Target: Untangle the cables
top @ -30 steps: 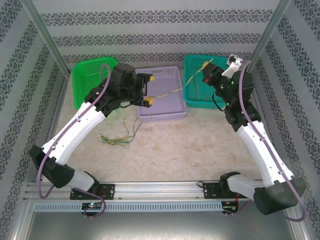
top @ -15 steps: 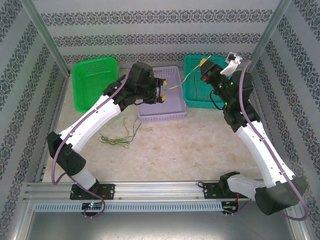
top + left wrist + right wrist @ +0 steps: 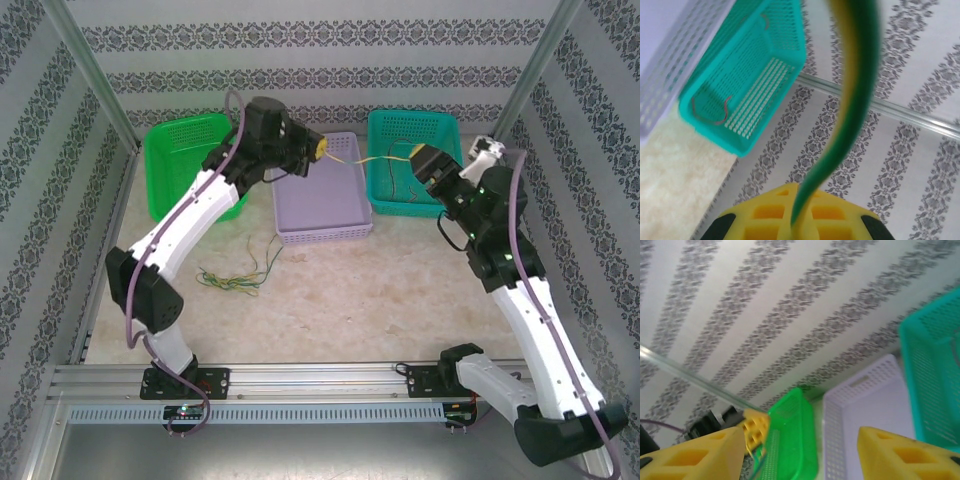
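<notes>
The robot's left gripper should pull the cable back and set it down into the purple basket [image 3: 322,197], because the yellow-green cable's far end [image 3: 404,159] reaches over the teal basket.
My left gripper [image 3: 318,148] hangs above the back of the purple basket [image 3: 345,225], shut on a yellow-green cable [image 3: 372,160] that runs right toward the teal basket [image 3: 440,125]. In the left wrist view that cable [image 3: 852,100] rises from between the closed yellow fingers [image 3: 765,215]. My right gripper [image 3: 418,158] is over the teal basket's right part, and in its own view the gripper [image 3: 800,455] stands open with nothing between its fingers. A tangle of yellow and green cables [image 3: 236,279] lies on the table. Thin dark cables [image 3: 715,117] lie in the teal basket.
A green basket [image 3: 180,160] stands at the back left, next to the purple one. The patterned back wall is close behind all three baskets. Metal posts [image 3: 100,90] rise at both back corners. The table in front of the purple basket is bare marbled surface [image 3: 380,290].
My left gripper shut on the yellow-green cable and rose toward the back over the purple basket. The right gripper opened, let go of that cable and drew away to the right.
</notes>
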Controlling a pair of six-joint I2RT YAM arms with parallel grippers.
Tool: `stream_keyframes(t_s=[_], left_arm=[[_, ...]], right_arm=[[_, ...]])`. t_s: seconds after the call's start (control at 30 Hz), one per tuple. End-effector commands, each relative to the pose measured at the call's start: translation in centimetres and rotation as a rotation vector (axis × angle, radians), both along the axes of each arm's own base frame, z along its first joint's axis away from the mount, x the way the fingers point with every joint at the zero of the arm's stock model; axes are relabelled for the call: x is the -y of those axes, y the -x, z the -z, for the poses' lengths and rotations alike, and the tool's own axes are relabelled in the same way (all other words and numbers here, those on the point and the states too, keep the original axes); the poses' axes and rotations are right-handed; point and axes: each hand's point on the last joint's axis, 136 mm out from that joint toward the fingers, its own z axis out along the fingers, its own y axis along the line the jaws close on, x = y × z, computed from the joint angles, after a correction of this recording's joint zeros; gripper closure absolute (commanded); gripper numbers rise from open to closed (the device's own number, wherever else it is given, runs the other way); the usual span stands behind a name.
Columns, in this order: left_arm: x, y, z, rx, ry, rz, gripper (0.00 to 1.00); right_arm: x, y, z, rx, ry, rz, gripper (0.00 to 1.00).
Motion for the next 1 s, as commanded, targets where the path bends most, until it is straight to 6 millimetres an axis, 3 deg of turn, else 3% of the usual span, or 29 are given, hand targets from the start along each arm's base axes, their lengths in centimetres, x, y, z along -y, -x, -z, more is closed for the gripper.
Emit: stream_keyframes(t_s=[0.0, 0.13, 0.3, 0.47, 0.67, 0.8, 0.97], left_arm=[[0.5, -2.0, 0.5, 0.257, -0.138, 0.218, 1.00], [0.0, -5.5, 2.9, 0.411, -0.248, 0.210, 1.00], [0.8, -8.7, 6.0, 0.605, -0.350, 0.286, 1.00], [0.9, -9.5, 10.3, 0.688, -0.460, 0.351, 1.00], [-2.1, -11.0, 15.2, 0.698, -0.718, 0.285, 1.00], [-3.2, -11.9, 15.5, 0.731, -0.798, 0.216, 1.00], [-4.5, -13.8, 13.8, 0.766, -0.862, 0.105, 1.00]], right_arm=[[2.9, 2.2, 2.2, -0.124, 0.018, 0.099, 0.37], [3.4, 3.3, 2.0, -0.127, 0.051, 0.106, 0.37], [3.3, 3.9, 2.4, -0.135, 0.049, 0.098, 0.37], [2.9, 4.1, 3.0, -0.145, 0.036, 0.071, 0.38], [2.2, 3.8, 3.6, -0.160, 0.029, 0.033, 0.38], [1.7, 3.4, 4.1, -0.181, 0.026, 0.008, 0.38], [1.1, 2.8, 4.2, -0.193, 0.017, -0.017, 0.38]])
